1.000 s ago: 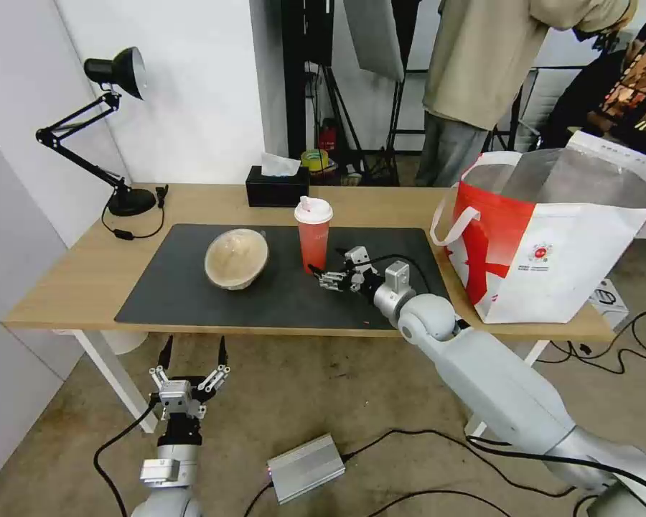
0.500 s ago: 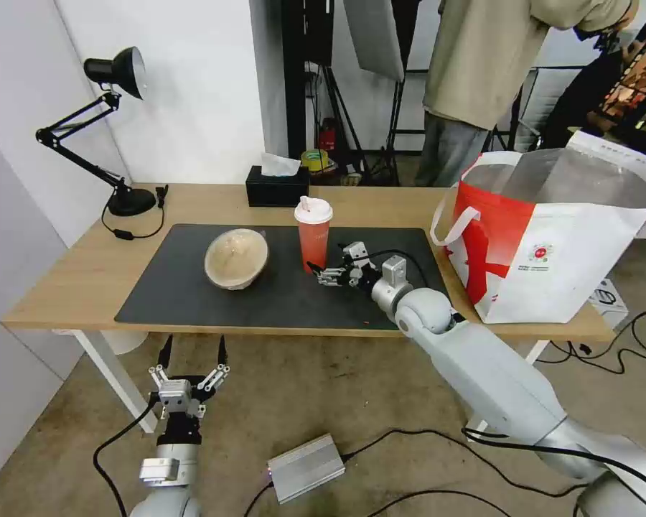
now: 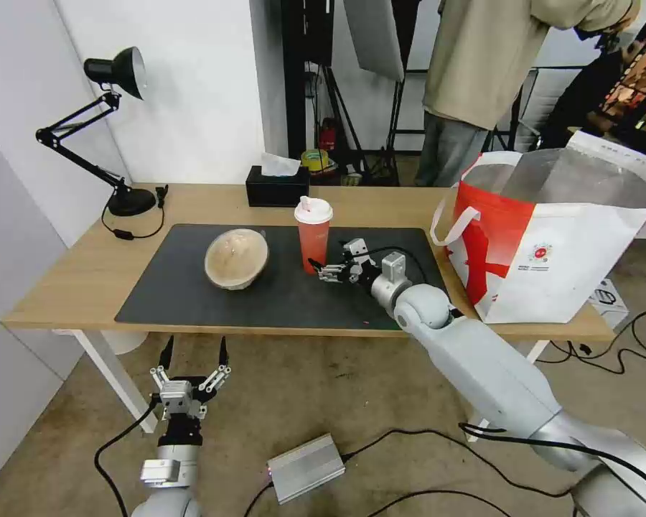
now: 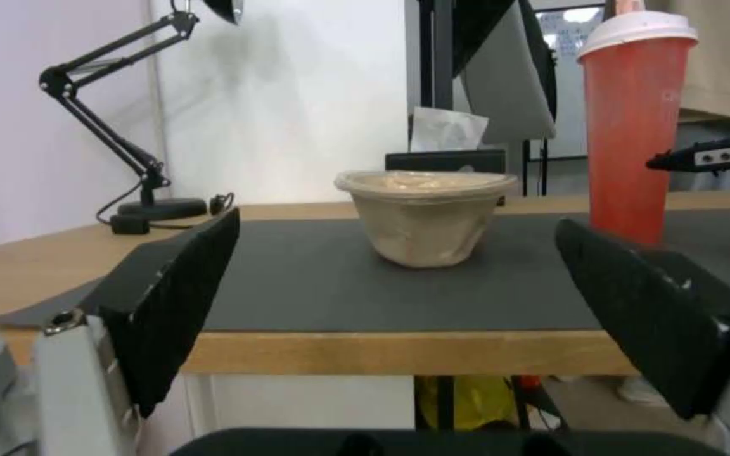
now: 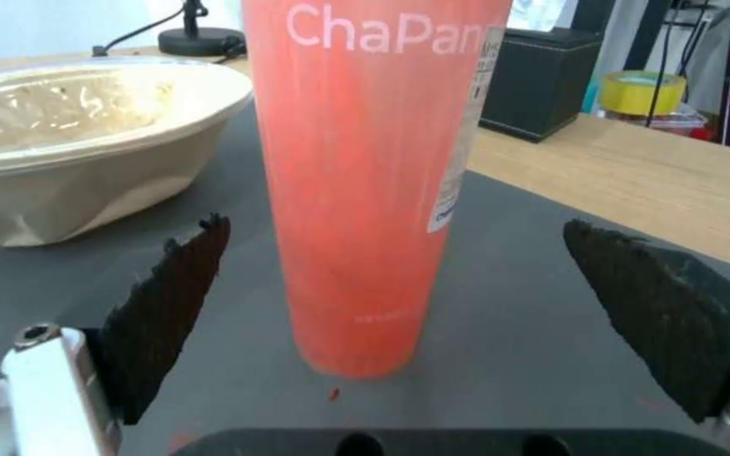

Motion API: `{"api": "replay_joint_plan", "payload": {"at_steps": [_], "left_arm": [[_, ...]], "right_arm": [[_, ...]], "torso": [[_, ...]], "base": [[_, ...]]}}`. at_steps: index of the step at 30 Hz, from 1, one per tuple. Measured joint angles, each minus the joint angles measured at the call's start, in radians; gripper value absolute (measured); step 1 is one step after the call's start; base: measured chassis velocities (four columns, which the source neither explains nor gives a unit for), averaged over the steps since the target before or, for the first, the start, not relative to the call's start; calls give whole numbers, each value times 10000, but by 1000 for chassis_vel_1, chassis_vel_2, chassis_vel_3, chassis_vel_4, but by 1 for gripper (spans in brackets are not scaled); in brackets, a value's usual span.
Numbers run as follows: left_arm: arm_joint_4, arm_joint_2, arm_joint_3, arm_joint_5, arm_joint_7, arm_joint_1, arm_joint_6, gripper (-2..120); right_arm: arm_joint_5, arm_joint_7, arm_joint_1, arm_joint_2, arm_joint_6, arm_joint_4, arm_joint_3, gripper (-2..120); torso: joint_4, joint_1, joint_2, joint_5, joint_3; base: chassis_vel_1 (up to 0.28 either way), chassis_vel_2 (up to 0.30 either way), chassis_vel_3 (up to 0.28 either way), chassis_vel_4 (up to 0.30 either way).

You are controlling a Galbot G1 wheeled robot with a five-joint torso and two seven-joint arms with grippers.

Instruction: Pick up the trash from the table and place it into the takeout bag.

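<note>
The tall red drink cup [image 3: 314,245] will keep its lid on when the robot tips it into the takeout bag, because the white lid [image 3: 314,210] sits level around the cup's rim.
A tall red drink cup [image 3: 314,233] with a white lid stands upright on the dark mat [image 3: 186,294] of the table [image 3: 72,280]. My right gripper [image 3: 326,271] is open just right of the cup's base; in the right wrist view the cup [image 5: 374,177] stands between and just beyond the spread fingers [image 5: 171,304], apart from them. A beige bowl [image 3: 236,258] sits left of the cup. The red-and-white takeout bag [image 3: 553,237] stands open at the table's right end. My left gripper [image 3: 192,357] hangs open below the table's front edge, facing the bowl [image 4: 424,215].
A black tissue box [image 3: 276,185] sits at the table's back edge behind the cup. A black desk lamp [image 3: 115,108] stands at the back left corner. A silver box [image 3: 305,467] and cables lie on the floor. A person stands behind the table.
My right gripper has crept left and slightly farther across the mat, closing in on the base of the red cup. The left arm, bowl and bag have stayed put.
</note>
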Motion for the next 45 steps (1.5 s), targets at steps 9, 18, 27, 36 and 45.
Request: {"api": "replay_joint_plan", "payload": {"at_steps": [9, 18, 27, 36, 45], "left_arm": [[55, -27, -5, 12, 3, 8, -51, 100], [56, -27, -4, 12, 9, -5, -52, 100], [62, -32, -10, 14, 16, 26, -90, 100], [25, -15, -12, 12, 72, 42, -94, 100], [28, -32, -15, -25, 260, 56, -113, 100]], "right_arm": [[-44, -101, 99, 189, 65, -351, -27, 100], [-90, -147, 198, 304, 97, -538, -78, 100], [-243, -198, 225, 501, 213, -799, -83, 100], [-377, -304, 274, 614, 362, -1052, -62, 100], [-566, -398, 317, 768, 528, -1364, -34, 100]], "torso": [[0, 0, 0, -1, 0], [0, 0, 1, -1, 0], [0, 0, 0, -1, 0], [0, 0, 1, 0, 0], [1, 0, 0, -1, 0]], "base": [[0, 0, 0, 0], [0, 0, 0, 0], [0, 0, 0, 0], [0, 0, 0, 0], [0, 0, 0, 0]]}}
